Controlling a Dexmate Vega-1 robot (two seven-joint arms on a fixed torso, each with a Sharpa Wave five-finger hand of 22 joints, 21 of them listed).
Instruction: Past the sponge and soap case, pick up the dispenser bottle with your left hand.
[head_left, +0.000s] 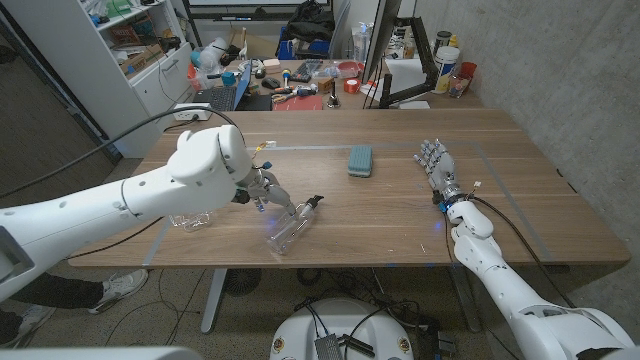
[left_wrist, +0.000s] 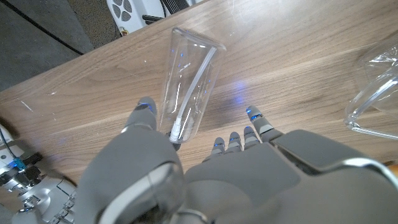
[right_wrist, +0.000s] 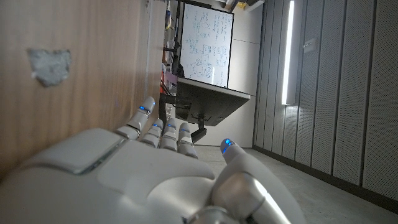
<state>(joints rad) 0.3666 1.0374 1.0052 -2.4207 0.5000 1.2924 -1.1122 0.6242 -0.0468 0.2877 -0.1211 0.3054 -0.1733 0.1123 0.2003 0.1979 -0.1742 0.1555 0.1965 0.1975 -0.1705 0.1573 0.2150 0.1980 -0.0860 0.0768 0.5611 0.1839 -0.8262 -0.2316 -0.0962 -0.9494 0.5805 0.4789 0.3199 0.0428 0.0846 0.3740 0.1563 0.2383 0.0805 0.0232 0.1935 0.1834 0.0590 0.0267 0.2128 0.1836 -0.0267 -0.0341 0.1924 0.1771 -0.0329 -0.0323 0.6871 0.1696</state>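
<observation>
The black pump (head_left: 316, 200) is in the neck of the dispenser bottle with its tube running inside (left_wrist: 195, 91), so the pump and tube will stay in place when I lift the bottle.
The clear dispenser bottle (head_left: 289, 228) lies on its side near the table's front edge, its black pump (head_left: 315, 203) pointing away from me. My left hand (head_left: 264, 188) hovers just to its left, fingers spread and holding nothing. In the left wrist view the bottle (left_wrist: 189, 81) lies between the thumb tip (left_wrist: 145, 106) and the other fingertips (left_wrist: 250, 114), with gaps on both sides. The teal sponge (head_left: 360, 160) sits farther back at the middle. The clear soap case (head_left: 190, 218) (left_wrist: 376, 93) is by my left forearm. My right hand (head_left: 437, 165) is open at the table's right.
The wooden table (head_left: 400, 215) has bare wood between the bottle and my right hand. Behind its far edge are a cluttered bench with tools (head_left: 290, 85), a monitor arm (head_left: 400, 90) and white shelving (head_left: 140, 50). A concrete wall (head_left: 560, 70) stands on the right.
</observation>
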